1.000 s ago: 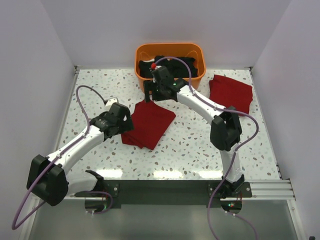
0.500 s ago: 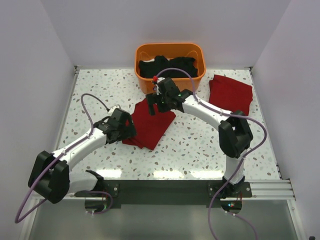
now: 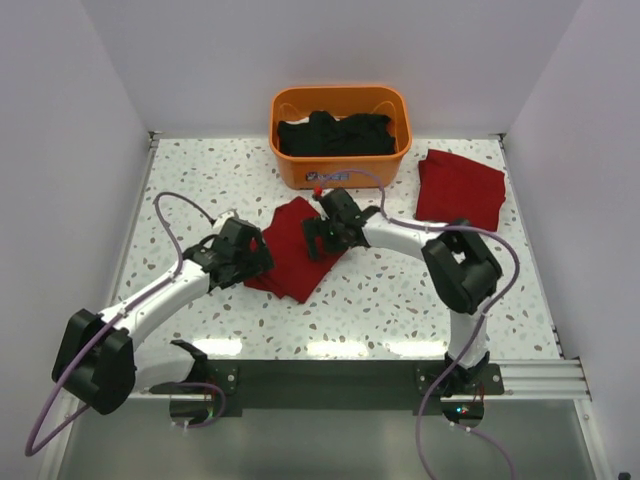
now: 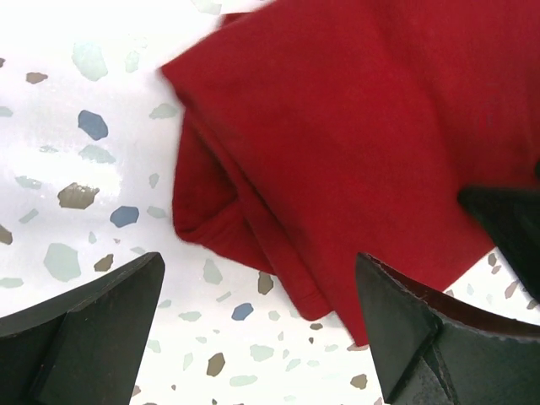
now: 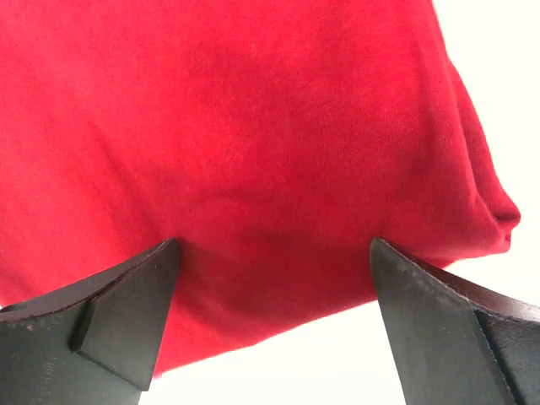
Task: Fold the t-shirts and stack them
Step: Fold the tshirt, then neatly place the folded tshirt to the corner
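The robot's right gripper needs to turn the folded t-shirt [image 3: 294, 258] square, as it lies crooked in the middle, and pinch its edge [image 3: 335, 260] before carrying it onto the second t-shirt.
A folded dark-red t-shirt [image 3: 298, 266] lies on the speckled table in the middle. My left gripper [image 3: 260, 258] stands open at its left edge; in the left wrist view the t-shirt's [image 4: 354, 118] layered corner lies between and beyond the fingers of the left gripper [image 4: 257, 295], which hold nothing. My right gripper [image 3: 316, 238] is open low over the shirt's right side; in the right wrist view the right gripper [image 5: 274, 253] straddles the t-shirt's [image 5: 253, 126] edge, jaws wide, cloth not pinched. A second folded t-shirt [image 3: 460, 187] lies at the back right.
An orange basket [image 3: 340, 172] holding dark clothes [image 3: 335, 133] stands at the back centre, just behind the right arm. White walls close in the table on three sides. Purple cables loop off both arms.
My right arm has drawn back from the basket and come down over the middle shirt, its jaws opening wider. The left gripper has shifted only slightly at the shirt's left edge.
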Available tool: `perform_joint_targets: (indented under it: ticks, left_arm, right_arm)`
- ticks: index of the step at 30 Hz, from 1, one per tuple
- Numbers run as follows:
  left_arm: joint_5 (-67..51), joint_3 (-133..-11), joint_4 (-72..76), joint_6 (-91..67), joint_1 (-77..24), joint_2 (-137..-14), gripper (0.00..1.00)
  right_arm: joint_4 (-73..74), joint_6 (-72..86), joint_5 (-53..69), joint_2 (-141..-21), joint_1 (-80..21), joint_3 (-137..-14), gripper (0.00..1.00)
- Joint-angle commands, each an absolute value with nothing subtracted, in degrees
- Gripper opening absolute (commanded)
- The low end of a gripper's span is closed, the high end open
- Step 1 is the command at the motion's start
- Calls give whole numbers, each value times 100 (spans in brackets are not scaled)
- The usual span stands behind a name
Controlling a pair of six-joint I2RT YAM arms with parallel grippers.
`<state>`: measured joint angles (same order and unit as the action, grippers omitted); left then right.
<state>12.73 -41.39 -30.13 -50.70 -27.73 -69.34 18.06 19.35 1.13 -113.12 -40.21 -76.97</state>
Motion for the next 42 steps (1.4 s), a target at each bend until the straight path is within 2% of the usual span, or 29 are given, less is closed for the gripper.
perform_joint_targets:
  ticks: [1,6,10,14,20,25,32,37,40,42]
  left_arm:
    - [1468,-4157,-3155,-5247,-2751,-6567,100]
    - [1740,-4227,-3541,-5238,-2751,-6110,100]
    - [2030,-4341,-3928,-5256,-2742,-5854,100]
    - [2109,-4394,-4165,-5238,-2742,-5678,100]
    - [2294,-4360,-4324,-5247,-2742,-5484,100]
    - [2408,-4377,-4324,-5125,-2742,-5590,100]
    - [2426,-4474,-4149,-4966,-2742,-5818,100]
    - [2408,-4535,-4104,-4887,-2742,-5924,100]
    - [2452,-4544,-4140,-4860,-2742,-5915,100]
    - [2522,-4561,-4201,-4860,-2742,-5889,100]
  right_arm:
    - [1635,2574,124,-10513,-4305,-6761,99]
    - [1855,3671,18,-9881,-4999,-5749,99]
    - [2179,4104,-657,-9151,-5887,-5625,99]
    - [2653,4044,-1123,-8606,-5871,-6002,99]
    - [3524,3990,-2284,-8578,-5687,-6618,99]
    - [3384,4113,-2039,-8876,-4870,-6583,99]
    - [2778,3727,-1477,-9711,-4649,-6644,90]
    - [2839,3806,-1564,-10327,-4649,-6820,85]
    - [2751,3893,-1573,-10538,-4658,-6715,77]
    - [2698,3946,-1574,-10678,-4658,-6645,68]
